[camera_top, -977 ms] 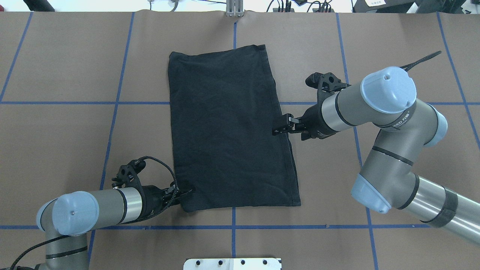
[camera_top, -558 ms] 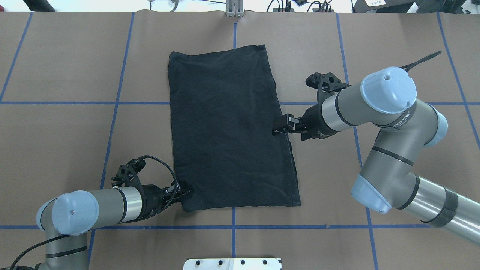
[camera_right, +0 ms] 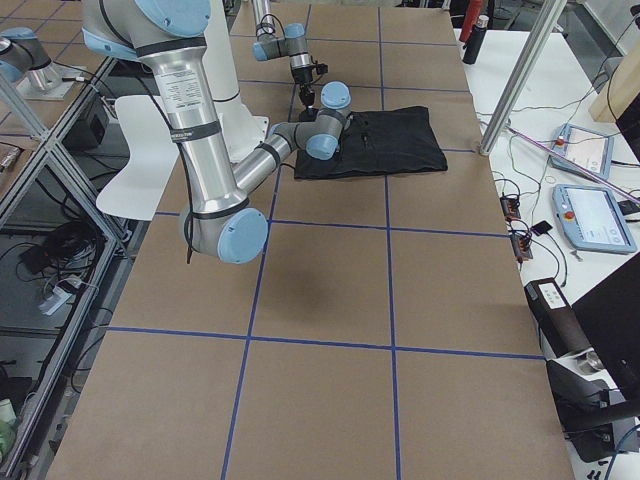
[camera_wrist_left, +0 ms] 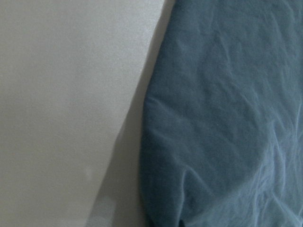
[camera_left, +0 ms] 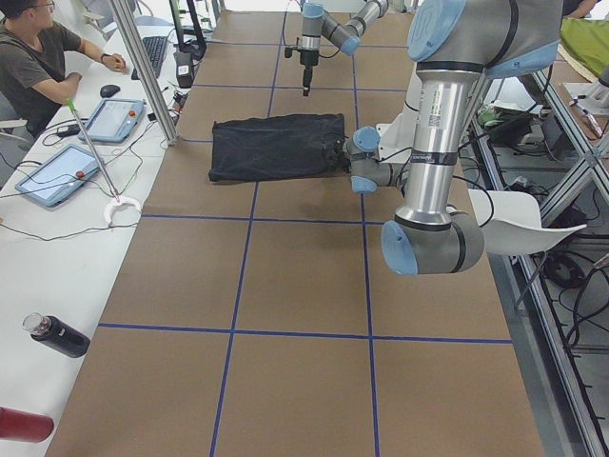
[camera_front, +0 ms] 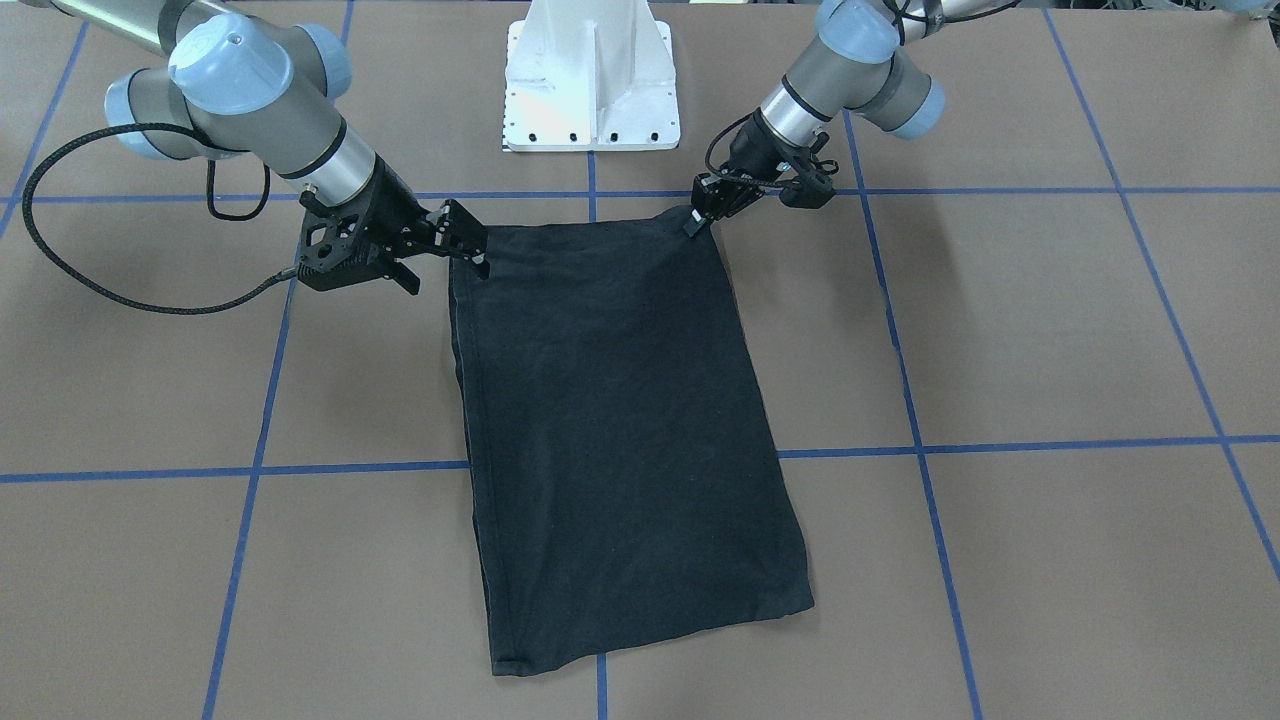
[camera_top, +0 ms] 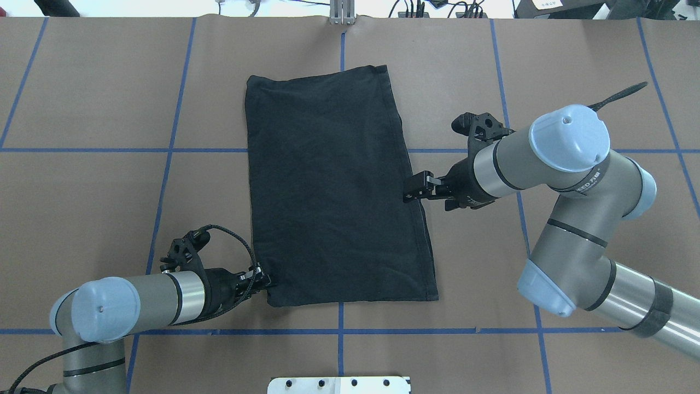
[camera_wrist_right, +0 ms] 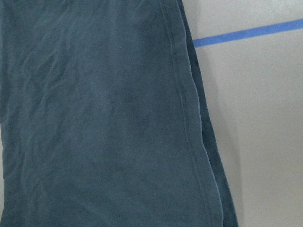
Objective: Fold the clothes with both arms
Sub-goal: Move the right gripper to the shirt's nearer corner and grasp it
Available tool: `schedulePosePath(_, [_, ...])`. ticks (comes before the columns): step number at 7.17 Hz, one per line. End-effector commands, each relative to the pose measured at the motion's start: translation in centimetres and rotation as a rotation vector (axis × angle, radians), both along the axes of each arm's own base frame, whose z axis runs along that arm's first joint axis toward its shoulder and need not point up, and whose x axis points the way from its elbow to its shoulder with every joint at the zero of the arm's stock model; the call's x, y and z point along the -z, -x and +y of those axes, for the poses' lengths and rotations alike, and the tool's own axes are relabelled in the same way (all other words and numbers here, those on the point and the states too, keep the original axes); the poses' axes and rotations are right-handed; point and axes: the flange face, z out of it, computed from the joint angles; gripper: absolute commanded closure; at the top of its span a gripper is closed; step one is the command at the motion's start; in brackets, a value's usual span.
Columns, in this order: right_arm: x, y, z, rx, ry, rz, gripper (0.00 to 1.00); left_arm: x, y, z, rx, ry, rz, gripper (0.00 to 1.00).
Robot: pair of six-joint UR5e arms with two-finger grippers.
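Observation:
I can see that the shirt's far hem (camera_front: 654, 642) is flat and loose, so the shirt will slide along at that hem when I pick up the shirt's near edge and fold it over.
The clothes, a black T-shirt (camera_top: 328, 186) (camera_front: 610, 420), lie flat on the brown table, folded into a long plain rectangle with no print showing. My left gripper (camera_top: 266, 280) (camera_front: 697, 218) sits low at the shirt's near-left corner, nearly closed and holding the cloth. My right gripper (camera_top: 414, 189) (camera_front: 472, 248) hovers at the shirt's right edge, about halfway along it, with its jaws open and empty. The left wrist view shows the shirt (camera_wrist_left: 222, 118) and its rounded corner beside bare table. The right wrist view shows the shirt (camera_wrist_right: 94, 118) and its stitched hem. No fingers show in either wrist view.
The white pedestal base (camera_front: 590, 80) stands at the robot's side of the table. Blue tape lines (camera_top: 169, 164) cross the brown surface. A person (camera_left: 38, 57) sits at a side bench with tablets (camera_left: 52, 171), and a metal post (camera_left: 143, 67) stands at the table's far edge.
My left gripper has closed on the shirt's near-left corner. My right gripper shifted slightly outward and toward the robot along the right edge.

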Motion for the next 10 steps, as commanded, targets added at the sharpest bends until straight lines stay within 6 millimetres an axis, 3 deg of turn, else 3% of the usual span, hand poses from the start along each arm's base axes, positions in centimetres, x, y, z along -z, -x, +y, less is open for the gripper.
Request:
schedulePosePath(1, [-0.1, 2.0, 2.4, -0.046, 0.160, -0.006, 0.01, 0.9, 0.7, -0.1, 0.002, -0.004, 0.016, 1.00])
schedulePosePath(3, [-1.6, 6.4, 6.8, -0.102, 0.138, 0.060, 0.00, 1.6, 1.1, 0.0, 0.002, -0.005, 0.022, 1.00])
schedulePosePath(4, [-1.5, 7.3, 7.8, -0.100, 0.163, 0.131, 0.00, 1.7, 1.1, 0.1, 0.001, -0.004, 0.022, 1.00])
schedulePosePath(5, [-1.1, 7.1, 8.5, -0.100, 0.181, 0.177, 0.00, 1.7, 1.1, 0.0, 0.002, -0.004, 0.024, 1.00])
schedulePosePath(7, [-2.5, 8.7, 10.9, -0.055, 0.192, 0.230, 0.00, 1.7, 1.1, 0.0, 0.003, -0.002, 0.023, 1.00])
schedulePosePath(10, [-3.0, 9.5, 11.3, -0.041, 0.203, 0.262, 0.00, 1.9, 1.2, 0.1, 0.001, -0.003, 0.027, 1.00])
